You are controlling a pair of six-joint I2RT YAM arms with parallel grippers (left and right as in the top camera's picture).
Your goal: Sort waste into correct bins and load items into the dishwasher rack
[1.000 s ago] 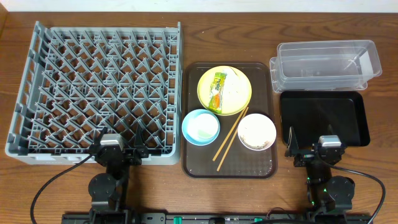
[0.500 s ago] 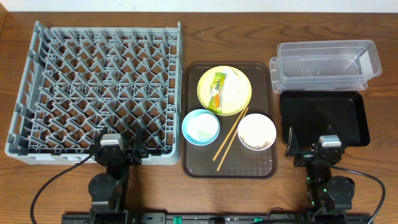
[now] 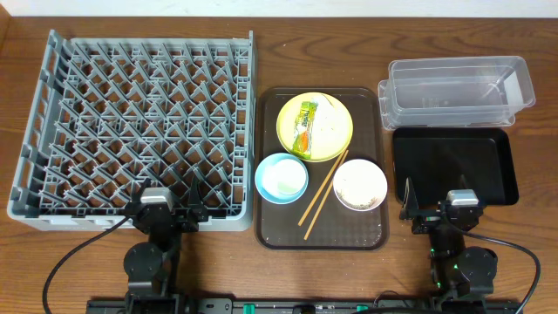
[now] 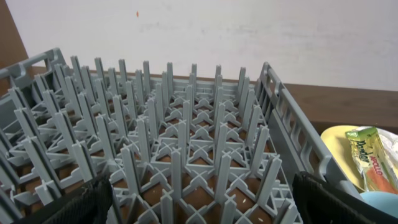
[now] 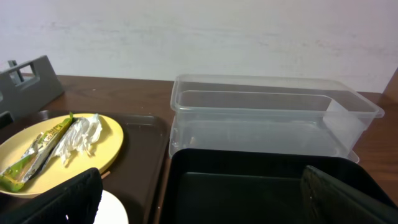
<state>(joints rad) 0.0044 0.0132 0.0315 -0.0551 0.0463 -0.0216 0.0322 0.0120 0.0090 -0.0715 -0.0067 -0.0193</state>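
The wrapper is lying on the yellow plate (image 3: 334, 131), so the robot's left gripper should rise over the rack while its right gripper takes the wrapper off first.
The grey dishwasher rack (image 3: 139, 131) fills the left. On the brown serving tray (image 3: 370, 109), the yellow plate (image 3: 338, 139) holds the green-and-orange wrapper (image 3: 305, 127) and a white napkin (image 5: 81, 134). In front lie a light blue bowl (image 3: 281, 178), a white bowl (image 3: 360, 185) with crumbs, and two chopsticks (image 3: 321, 194). The clear tub (image 3: 458, 87) and black tray (image 3: 453, 166) are at right. My left gripper (image 3: 174, 208) is open over the rack's near edge (image 4: 202, 205). My right gripper (image 3: 432, 209) is open at the black tray's near edge (image 5: 202, 202). No cup shows.
The rack's upright pegs (image 4: 186, 143) stand directly ahead of the left gripper. The plate (image 4: 339, 146) and wrapper (image 4: 370, 158) show at that view's right edge. The clear tub (image 5: 267, 118) sits behind the black tray (image 5: 249, 186). Bare wooden table (image 3: 532, 244) surrounds everything.
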